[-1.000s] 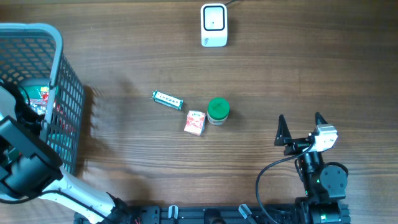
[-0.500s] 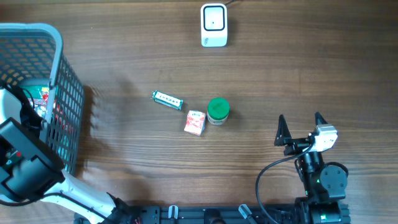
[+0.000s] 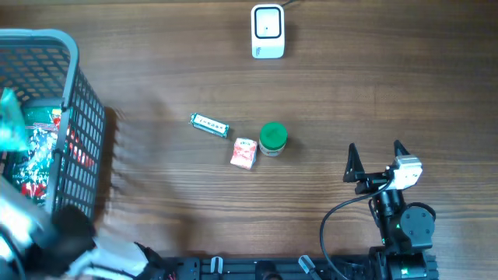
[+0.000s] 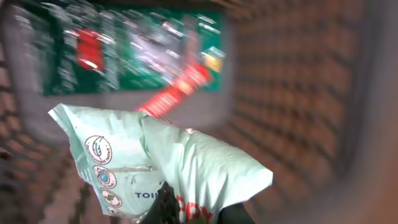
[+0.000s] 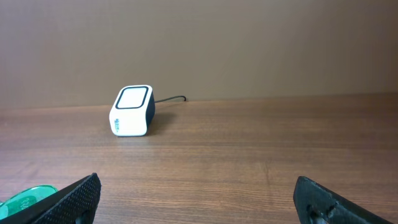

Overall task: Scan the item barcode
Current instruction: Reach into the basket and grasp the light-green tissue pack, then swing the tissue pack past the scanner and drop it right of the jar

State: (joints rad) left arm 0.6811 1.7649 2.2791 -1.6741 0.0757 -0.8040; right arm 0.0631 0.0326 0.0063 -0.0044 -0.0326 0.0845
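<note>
My left gripper should keep going to the wood that lies open beside the green-lidded jar and release the pale green packet there, as it hangs free.
In the left wrist view my left gripper is shut on a pale green plastic packet with round icons and red lettering, held above the basket floor. The overhead view shows that packet as a teal blur over the blue basket, and the left arm is a blur at the bottom left. The white barcode scanner stands at the table's far middle, also visible as the scanner from the right wrist. My right gripper rests open at the near right, with only wood between its fingers.
A green and red packet lies inside the basket. On the table's middle lie a slim green stick pack, a small red and white box and a green-lidded jar. The scanner's cable runs off the far edge.
My left gripper has shut on the pale green packet inside the basket and risen with it, its arm blurring in the overhead view. The right arm has not moved.
</note>
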